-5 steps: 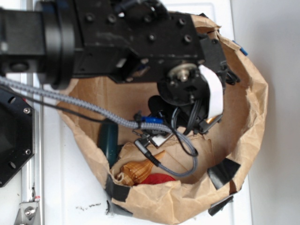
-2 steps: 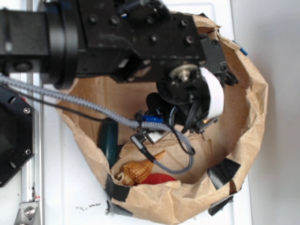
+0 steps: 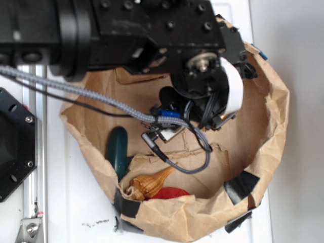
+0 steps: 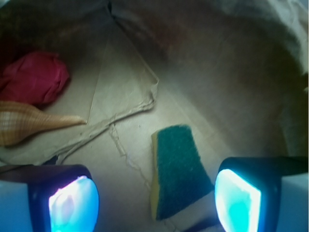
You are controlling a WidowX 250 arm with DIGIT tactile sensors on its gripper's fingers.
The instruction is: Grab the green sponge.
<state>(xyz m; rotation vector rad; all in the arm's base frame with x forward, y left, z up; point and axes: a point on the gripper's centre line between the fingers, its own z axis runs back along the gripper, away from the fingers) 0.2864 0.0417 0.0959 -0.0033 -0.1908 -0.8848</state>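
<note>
I expect the green sponge [image 4: 179, 171] to keep its far end straight out when I lift it, because a thick yellow foam edge [image 4: 155, 176] backs the sponge's green side.
The green sponge [image 4: 178, 169] lies flat on the brown paper floor of the bag, a dark green wedge with a yellow foam edge along its left side. In the wrist view my gripper [image 4: 155, 203] hangs open above it. The sponge's near end sits between the two glowing pads, closer to the right pad [image 4: 239, 200] than to the left pad [image 4: 72, 205], and touches neither. In the exterior view the black arm [image 3: 152, 35] reaches into the bag and hides the sponge.
The crumpled paper bag wall [image 3: 268, 101] rings the whole work area. Inside it lie a tan spiral shell [image 4: 29, 128] [image 3: 149, 182], a red lump [image 4: 36, 77] [image 3: 169, 193] and a dark green elongated object [image 3: 117, 152]. A grey cable [image 3: 187, 169] loops under the arm.
The arm has shifted toward the top of the exterior picture, taking the cable loop with it. More of the dark green elongated object now shows.
</note>
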